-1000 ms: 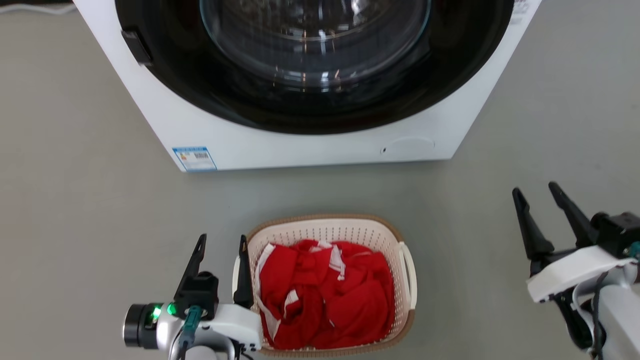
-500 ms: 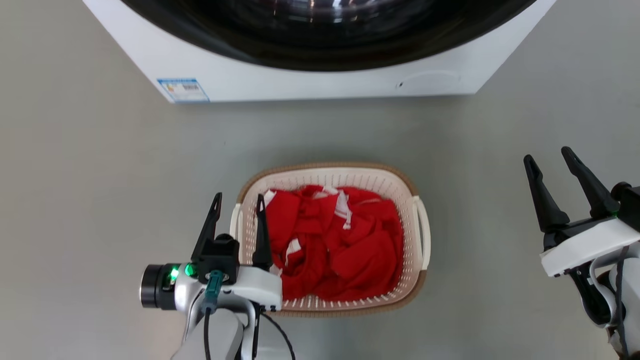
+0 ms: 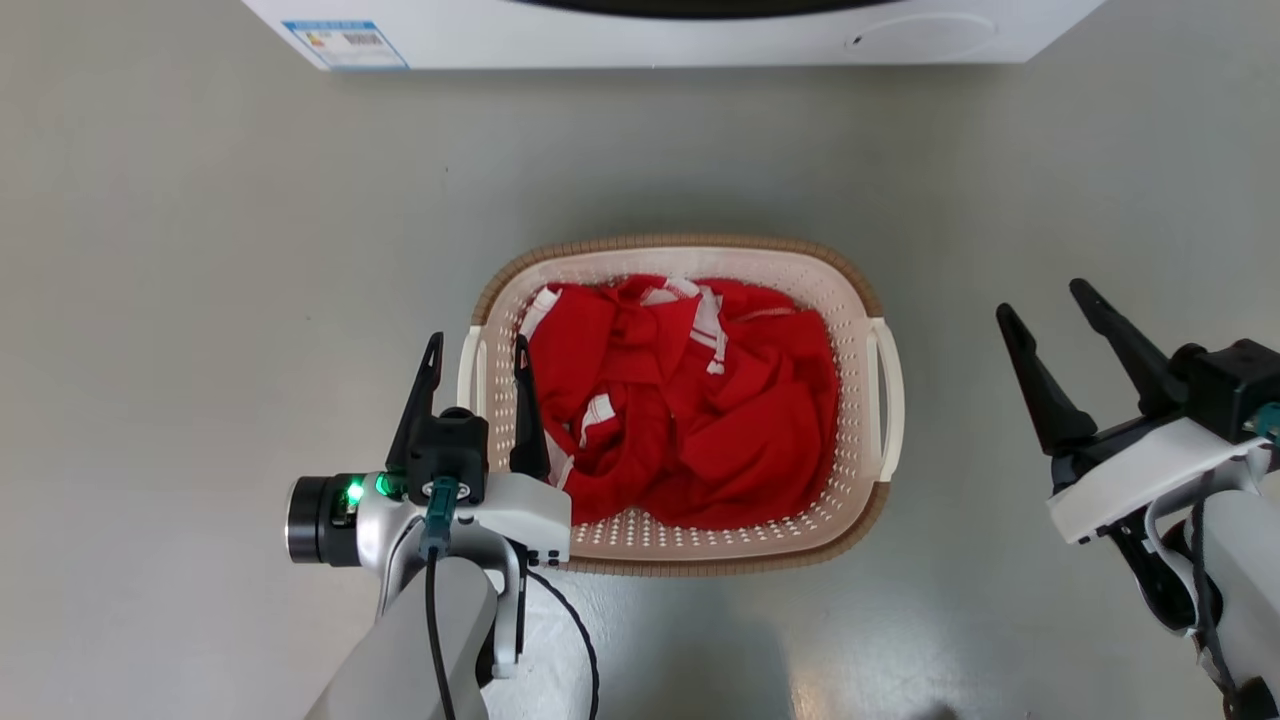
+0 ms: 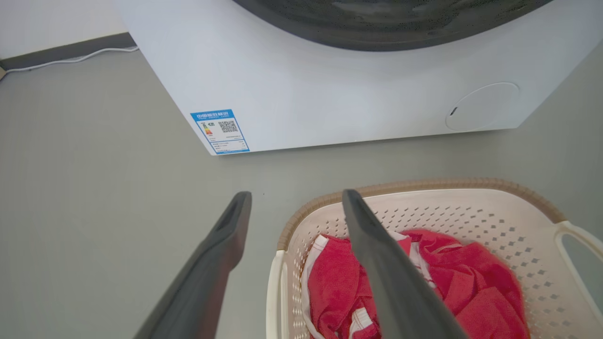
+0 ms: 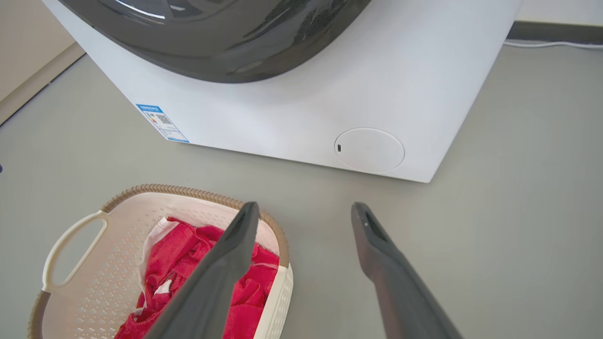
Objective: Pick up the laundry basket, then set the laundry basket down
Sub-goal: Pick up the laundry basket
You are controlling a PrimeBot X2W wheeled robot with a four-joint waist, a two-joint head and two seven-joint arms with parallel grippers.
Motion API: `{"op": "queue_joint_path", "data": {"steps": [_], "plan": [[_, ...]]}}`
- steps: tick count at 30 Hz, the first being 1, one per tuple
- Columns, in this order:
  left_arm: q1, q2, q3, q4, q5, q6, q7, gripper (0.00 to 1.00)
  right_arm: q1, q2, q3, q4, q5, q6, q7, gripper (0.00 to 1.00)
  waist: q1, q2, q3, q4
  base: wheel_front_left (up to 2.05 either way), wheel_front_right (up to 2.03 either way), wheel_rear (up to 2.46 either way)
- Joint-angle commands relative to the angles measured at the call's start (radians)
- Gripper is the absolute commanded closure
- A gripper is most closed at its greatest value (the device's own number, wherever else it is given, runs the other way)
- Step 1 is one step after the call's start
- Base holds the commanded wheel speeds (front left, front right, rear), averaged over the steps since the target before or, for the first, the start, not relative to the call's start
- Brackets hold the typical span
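I expect the handle (image 3: pixel 894 400) to stay fixed instead of swinging when I lift the laundry basket, because the white loop handle's ends blend into the laundry basket's brown rim (image 3: pixel 869 296).
The laundry basket (image 3: pixel 680 243), cream with a brown rim, sits on the grey floor with red clothes (image 3: pixel 700 400) in it. My left gripper (image 3: pixel 477 345) is open and straddles the basket's left handle (image 3: pixel 470 385), one finger outside and the other over the inside of the wall. The left wrist view shows that gripper (image 4: pixel 297 194) above the basket's left rim (image 4: pixel 301 221); I cannot tell whether it touches. My right gripper (image 3: pixel 1042 300) is open, a short way right of the right handle (image 3: pixel 888 390). In the right wrist view, this gripper (image 5: pixel 305 207) hangs beside the basket (image 5: pixel 155 190).
A white washing machine (image 3: pixel 640 40) stands just beyond the basket, with a blue label (image 4: pixel 220 131) at its lower left corner and a round cover (image 5: pixel 370 149) at its lower right. A white cable (image 5: pixel 551 44) runs along the wall base.
The head camera has tilted down, so the washer slid up the picture. My left gripper shifted right from beside the basket's left handle to straddling it. The right gripper stands nearer the basket.
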Motion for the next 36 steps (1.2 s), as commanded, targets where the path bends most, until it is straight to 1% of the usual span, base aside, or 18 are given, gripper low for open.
{"op": "queue_joint_path", "data": {"steps": [1,7,15,21,29,36], "plan": [[-0.018,0.010,0.016,0.014,-0.025,0.010,-0.006,0.00,0.011,-0.016,0.039,0.009,0.017,0.003,-0.013,0.00,0.0000,0.0000,0.027,0.005,0.00,0.00,0.00],[-0.073,0.010,-0.015,0.125,-0.073,-0.006,-0.006,0.00,-0.031,-0.002,0.116,0.077,0.032,0.003,-0.013,0.00,0.0000,0.0000,0.065,0.007,0.00,0.00,0.00],[-0.125,0.010,-0.065,0.233,-0.130,-0.030,-0.006,0.00,-0.071,0.011,0.201,0.147,0.067,0.003,-0.013,0.00,0.0000,0.0000,0.106,0.009,0.00,0.00,0.00],[-0.175,0.010,-0.124,0.324,-0.184,-0.026,-0.006,0.00,-0.114,0.027,0.286,0.202,0.112,0.003,-0.013,0.00,0.0000,0.0000,0.139,0.008,0.00,0.00,0.00],[-0.236,0.010,-0.203,0.417,-0.234,-0.009,-0.006,0.00,-0.172,0.052,0.387,0.274,0.175,0.003,-0.013,0.00,0.0000,0.0000,0.163,0.021,0.00,0.00,0.00],[-0.279,0.010,-0.274,0.470,-0.279,-0.019,-0.006,0.00,-0.221,0.067,0.454,0.344,0.212,0.003,-0.013,0.00,0.0000,0.0000,0.181,0.035,0.00,0.00,0.00]]}}
